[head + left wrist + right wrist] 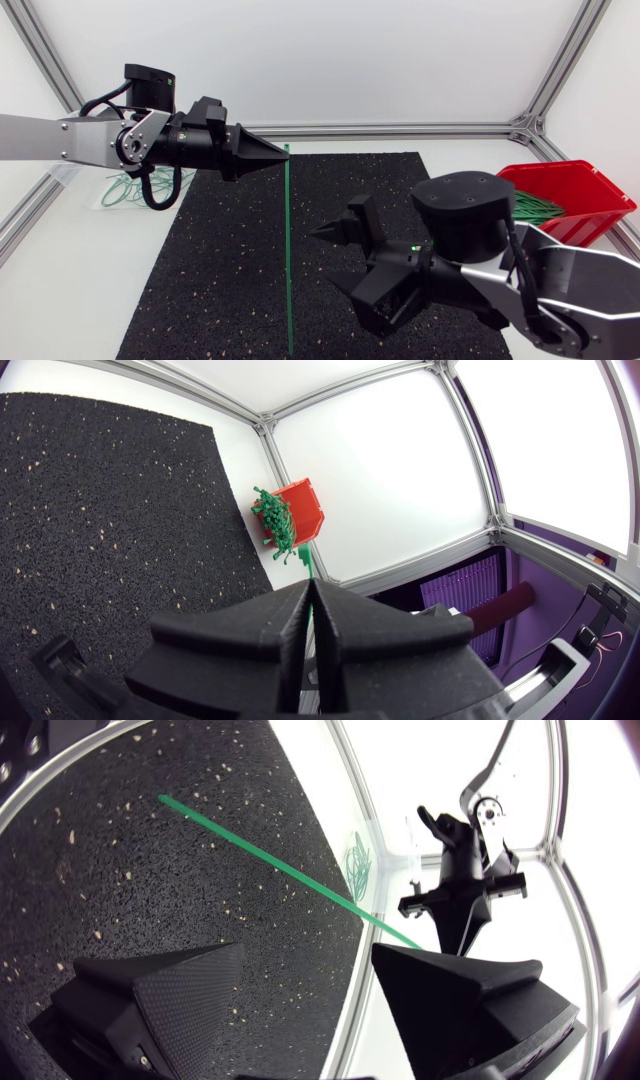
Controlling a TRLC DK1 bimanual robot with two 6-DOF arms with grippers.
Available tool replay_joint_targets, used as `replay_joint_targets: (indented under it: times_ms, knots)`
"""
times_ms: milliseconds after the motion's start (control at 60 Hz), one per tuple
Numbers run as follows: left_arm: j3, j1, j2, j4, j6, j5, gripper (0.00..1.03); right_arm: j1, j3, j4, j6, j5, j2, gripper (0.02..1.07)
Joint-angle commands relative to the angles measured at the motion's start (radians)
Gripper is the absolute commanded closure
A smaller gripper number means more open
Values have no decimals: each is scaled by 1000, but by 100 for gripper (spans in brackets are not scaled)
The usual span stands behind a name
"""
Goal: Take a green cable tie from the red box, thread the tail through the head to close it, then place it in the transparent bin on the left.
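The cable tie is a long thin piece (288, 240), so it should bend into a smooth loop when the robot brings the green cable tie's tail (291, 348) up to the cable tie's head.
A straight green cable tie (289, 250) hangs over the black mat, and my left gripper (276, 152) is shut on its upper end. In the left wrist view the pressed-together fingertips (309, 600) show a sliver of the green tie (309, 565) beyond them. My right gripper (320, 257) stands open just right of the tie's middle, fingers pointing at it and apart from it. In the right wrist view the tie (270, 863) crosses ahead of the open right gripper (308, 952). The red box (565, 195) of green ties is at the right. The transparent bin (125, 188) is at the left.
A black speckled mat (210, 270) covers the table's middle. Metal frame rails (400, 130) run along the table's back and sides. In the right wrist view my left arm's gripper (462, 895) is beyond the tie, with the bin's ties (358, 865) beside it.
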Motion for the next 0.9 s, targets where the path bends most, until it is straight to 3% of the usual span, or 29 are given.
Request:
replay_joint_targets:
  times_ms: [0, 67, 150, 417, 550, 600, 733, 883]
  knots:
    - [38, 5, 30, 9, -50, 19, 99, 15, -63, 34, -176, -18, -7, 6]
    - [47, 11, 39, 9, -84, 27, 99, 24, -80, 45, -235, -26, 2, 6]
    - [47, 17, 46, 9, -111, 30, 99, 58, -112, 170, -260, -13, 37, 6]
    - [43, 28, 96, 10, -165, 37, 99, 110, -112, 285, -283, 11, 116, 8]
    - [52, 34, 105, 10, -180, 53, 99, 126, -135, 328, -281, -38, 128, 8]
    - [52, 36, 105, 12, -179, 53, 99, 127, -146, 361, -268, -105, 131, 8]
    - [52, 36, 105, 16, -179, 53, 99, 140, -166, 417, -239, -176, 165, 8]
    - [52, 40, 110, 21, -179, 54, 99, 143, -159, 460, -202, -147, 200, 8]
